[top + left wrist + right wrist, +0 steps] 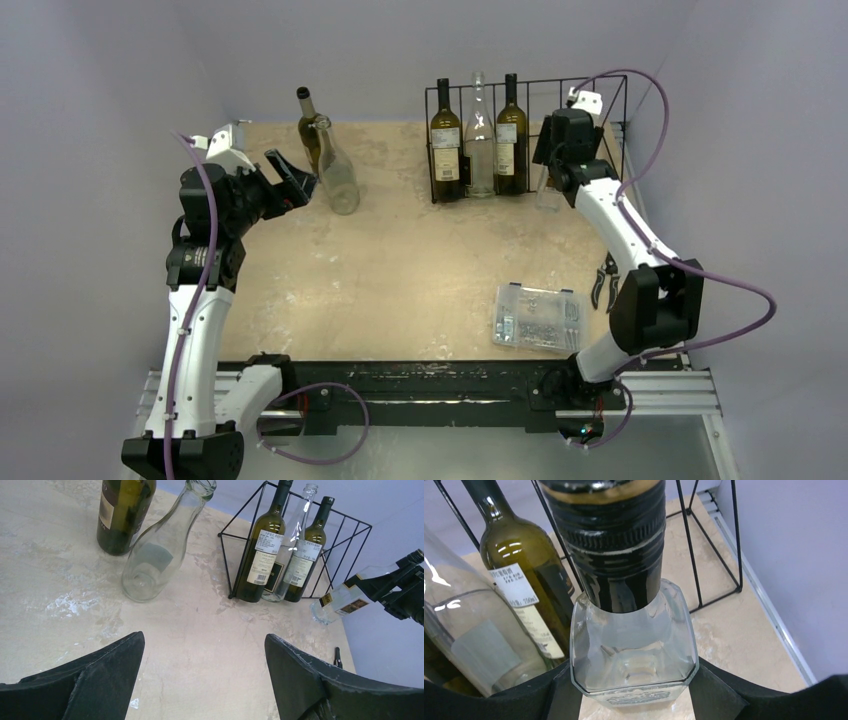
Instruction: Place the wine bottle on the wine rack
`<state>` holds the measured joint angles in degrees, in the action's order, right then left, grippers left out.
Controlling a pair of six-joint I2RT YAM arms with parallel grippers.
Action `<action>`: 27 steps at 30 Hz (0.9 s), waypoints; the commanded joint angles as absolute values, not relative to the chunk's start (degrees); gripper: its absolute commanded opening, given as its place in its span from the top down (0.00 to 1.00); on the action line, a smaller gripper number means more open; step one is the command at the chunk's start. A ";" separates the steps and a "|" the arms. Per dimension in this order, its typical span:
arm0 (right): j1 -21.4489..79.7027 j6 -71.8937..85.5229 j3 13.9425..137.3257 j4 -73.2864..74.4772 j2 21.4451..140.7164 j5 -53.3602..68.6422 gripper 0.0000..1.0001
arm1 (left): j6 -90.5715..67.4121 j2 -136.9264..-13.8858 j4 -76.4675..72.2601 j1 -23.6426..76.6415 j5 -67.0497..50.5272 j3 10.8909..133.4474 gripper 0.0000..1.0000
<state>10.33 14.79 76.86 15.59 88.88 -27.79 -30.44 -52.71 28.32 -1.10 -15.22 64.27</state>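
The clear square bottle's base [324, 613] faces down toward the open rack slot [540, 178] next to the green bottle, so my right gripper should keep going in until the clear square bottle stands there.
The black wire wine rack [540, 82] stands at the back right and holds three upright bottles: dark green [446, 140], clear [480, 140], green [511, 135]. My right gripper [634, 692] is shut on a clear square bottle with a black cap [634, 645]. In the left wrist view this bottle [345, 600] is tilted at the rack's [350, 545] right front end, its base near the table. My left gripper [205, 670] is open and empty. It hovers near a green bottle [309, 125] and a clear carafe [338, 170] at the back left.
A clear plastic parts box [538, 317] lies at the front right of the table. Black pliers [605, 283] lie beside my right arm. Grey walls close in the table at the back and both sides.
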 commanded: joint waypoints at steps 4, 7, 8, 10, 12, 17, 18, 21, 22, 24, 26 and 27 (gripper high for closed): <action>10.11 9.18 87.12 7.71 92.61 -30.70 1.00 | -30.85 -51.73 26.43 -1.37 -16.28 65.92 0.10; 10.06 7.82 89.75 7.48 95.53 -30.87 1.00 | -30.68 -51.55 26.53 -1.37 -15.77 65.83 0.10; 10.05 7.11 90.84 7.45 96.68 -30.70 1.00 | -30.67 -51.59 26.53 -1.39 -15.73 65.90 0.10; 10.10 4.53 92.38 6.35 98.69 -28.94 1.00 | -30.67 -51.68 26.47 -1.32 -15.88 65.94 0.10; 10.08 2.96 93.87 5.76 100.61 -29.20 1.00 | -30.76 -51.76 26.53 -1.38 -16.03 65.92 0.10; 9.74 0.97 97.31 4.96 104.14 -28.52 1.00 | -31.02 -52.27 26.25 -1.36 -16.56 65.83 0.10; 9.71 0.42 97.26 4.25 104.48 -27.71 1.00 | -31.02 -52.41 26.22 -1.33 -16.62 65.83 0.10; 9.39 -0.57 96.75 2.56 105.29 -26.69 1.00 | -30.89 -52.48 26.26 -1.44 -16.42 65.85 0.10; 9.12 -1.25 96.75 2.40 105.74 -26.08 1.00 | -30.85 -52.47 26.35 -1.45 -16.21 65.83 0.10; 8.61 -1.20 97.31 2.69 107.14 -24.55 1.00 | -30.77 -52.55 26.34 -1.43 -16.17 65.83 0.10; 7.80 -0.54 98.29 3.82 108.85 -23.21 1.00 | -30.84 -52.71 26.34 -1.45 -16.25 65.83 0.10; 7.48 -0.45 98.45 4.02 109.53 -22.67 1.00 | -30.81 -52.73 26.29 -1.49 -16.26 65.85 0.10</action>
